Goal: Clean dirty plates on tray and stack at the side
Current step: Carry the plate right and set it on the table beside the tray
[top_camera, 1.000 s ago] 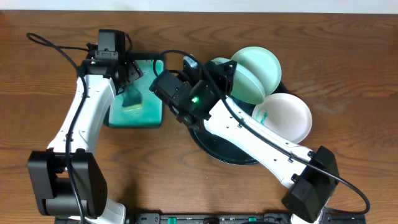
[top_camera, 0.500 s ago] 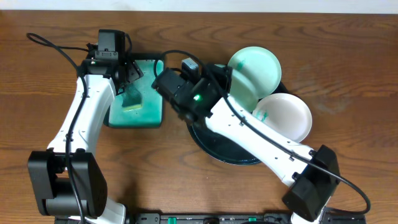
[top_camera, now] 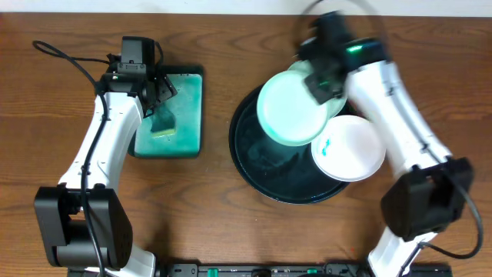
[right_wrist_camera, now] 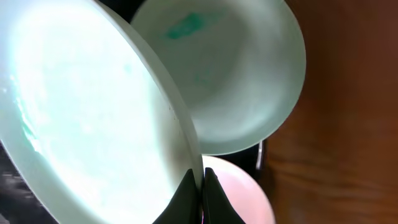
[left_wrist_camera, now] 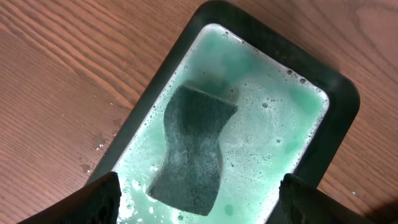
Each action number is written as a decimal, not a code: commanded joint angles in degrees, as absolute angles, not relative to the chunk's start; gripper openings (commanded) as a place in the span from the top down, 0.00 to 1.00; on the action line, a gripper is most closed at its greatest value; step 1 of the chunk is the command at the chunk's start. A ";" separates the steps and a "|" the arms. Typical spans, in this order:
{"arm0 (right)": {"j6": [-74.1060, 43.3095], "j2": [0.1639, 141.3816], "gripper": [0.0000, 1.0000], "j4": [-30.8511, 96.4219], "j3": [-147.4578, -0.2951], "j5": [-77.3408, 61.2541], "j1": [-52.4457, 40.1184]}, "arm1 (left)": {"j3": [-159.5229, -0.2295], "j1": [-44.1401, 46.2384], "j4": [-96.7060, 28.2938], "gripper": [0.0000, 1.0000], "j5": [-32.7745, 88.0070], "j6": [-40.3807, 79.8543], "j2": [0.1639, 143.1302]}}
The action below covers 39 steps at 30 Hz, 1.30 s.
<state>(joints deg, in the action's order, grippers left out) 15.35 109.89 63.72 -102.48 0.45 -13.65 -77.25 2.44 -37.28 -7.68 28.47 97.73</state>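
The held plate's side (top_camera: 292, 108) is clean and the wood (top_camera: 424, 83) beside the black tray is open, so my right gripper goes on going there and lets go of the plate flat.
My right gripper (top_camera: 327, 77) (right_wrist_camera: 200, 190) is shut on the rim of a pale mint-green plate (top_camera: 292, 108) (right_wrist_camera: 81, 118) and holds it tilted above the back of the black tray (top_camera: 254, 165). A second mint-green plate (right_wrist_camera: 230, 74) with a teal smear lies behind it, mostly hidden in the overhead view. The white plate (top_camera: 350, 148) (right_wrist_camera: 239, 193), with a small teal smear, rests on the tray's right side. My left gripper (top_camera: 157, 96) (left_wrist_camera: 199, 205) is open and empty, hovering over the sponge.
A rectangular teal-green tray (top_camera: 188, 142) (left_wrist_camera: 339, 106) of soapy water stands left of the black tray and holds a dark sponge (top_camera: 163, 123) (left_wrist_camera: 193, 149). Bare wooden table surrounds both trays. Cables run along the far left.
My right arm has swung from the tray's left side to its back right, keeping the mint-green plate in its grip. The plate now hangs over the tray's back middle. The left arm has not moved.
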 commanded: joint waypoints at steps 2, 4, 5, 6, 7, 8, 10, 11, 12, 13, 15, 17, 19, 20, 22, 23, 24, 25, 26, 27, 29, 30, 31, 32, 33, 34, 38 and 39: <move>14.39 110.04 0.98 63.48 -103.61 -25.67 -0.40 | -77.45 2.15 -37.52 0.18 -8.38 28.10 98.06; 14.37 110.06 0.99 62.74 -103.31 -29.47 4.99 | -77.45 2.15 -37.52 0.18 -8.38 28.10 98.06; 14.33 110.06 0.98 62.35 -103.22 -30.72 7.44 | -77.45 2.15 -37.52 0.18 -8.38 28.10 98.06; 13.80 110.24 0.99 61.47 -103.04 -31.94 11.09 | -77.45 2.15 -37.52 0.18 -8.38 28.10 98.06; 12.78 110.30 0.98 60.77 -102.96 -32.05 13.26 | -77.45 2.15 -37.52 0.18 -8.38 28.10 98.06; 11.03 110.61 0.98 59.42 -102.74 -31.94 16.12 | -77.45 2.15 -37.52 0.18 -8.38 28.10 98.06; 8.82 110.98 0.98 56.93 -102.19 -31.90 20.29 | -77.45 2.15 -37.52 0.18 -8.38 28.10 98.06; 7.11 111.46 0.98 55.33 -101.91 -31.57 22.63 | -77.45 2.15 -37.52 0.18 -8.38 28.10 98.06; 5.96 111.74 0.99 54.52 -101.82 -31.51 24.01 | -77.45 2.15 -37.52 0.18 -8.38 28.10 98.06; 3.16 113.27 0.98 52.40 -101.75 -31.51 27.77 | -77.45 2.15 -37.52 0.18 -8.38 28.10 98.06; 0.47 115.04 0.98 50.68 -101.78 -30.83 30.52 | -77.45 2.15 -37.52 0.18 -8.38 28.10 98.06; -2.72 117.49 0.99 48.75 -101.75 -29.43 32.77 | -77.45 2.15 -37.52 0.18 -8.38 28.10 98.06; -3.81 120.55 0.98 47.48 -101.78 -28.32 34.57 | -77.45 2.15 -37.52 0.18 -8.38 28.10 98.06; -3.84 121.82 0.99 47.40 -101.78 -28.03 35.22 | -77.45 2.15 -37.52 0.18 -8.38 28.10 98.06; -3.81 124.77 0.99 47.16 -101.78 -28.03 36.60 | -77.45 2.15 -37.52 0.18 -8.38 28.10 98.06; -3.81 125.86 0.99 47.11 -101.75 -28.03 37.12 | -77.45 2.15 -37.52 0.18 -8.38 28.10 98.06; -3.84 126.80 0.99 47.11 -101.78 -28.10 37.63 | -77.45 2.15 -37.50 0.18 -8.38 28.10 98.06; -3.84 127.68 0.99 47.11 -101.78 -28.08 38.09 | -77.45 2.15 -37.50 0.18 -8.38 28.10 98.06; -3.81 128.35 0.99 47.13 -101.78 -28.08 38.50 | -77.45 2.15 -37.50 0.18 -8.38 28.10 98.06; -3.81 128.90 0.99 47.16 -101.78 -28.08 38.85 | -77.45 2.15 -37.50 0.18 -8.38 28.10 98.06; -3.79 129.60 0.99 47.16 -101.75 -28.05 39.33 | -77.45 2.15 -37.45 0.18 -8.38 28.12 98.06; -3.79 129.71 0.99 47.27 -101.75 -28.05 39.40 | -77.45 2.15 -37.36 0.18 -8.38 28.12 98.06; -3.77 129.71 0.99 47.35 -101.78 -28.05 39.44 | -77.45 2.15 -37.26 0.18 -8.38 28.12 98.06; -3.79 129.64 0.95 47.42 -101.78 -28.12 39.44 | -77.45 2.15 -37.21 0.18 -8.38 28.12 98.06; -3.79 129.43 0.92 47.57 -101.80 -28.14 39.44 | -77.45 2.15 -37.17 0.18 -8.38 28.12 98.06; -3.79 129.19 0.88 47.79 -101.80 -28.14 39.38 | -77.45 2.15 -37.15 0.18 -8.38 28.12 98.06; -3.77 127.55 0.44 48.64 -101.97 -29.23 39.33 | -77.45 2.15 -37.19 0.18 -8.38 28.10 98.06; -3.75 126.93 0.33 48.75 -102.00 -30.30 39.31 | -77.45 2.15 -37.19 0.18 -8.38 28.10 98.06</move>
<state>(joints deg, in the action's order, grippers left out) -3.90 130.23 48.58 -101.56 -27.51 39.38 -77.25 2.39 -37.10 -7.68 28.47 97.73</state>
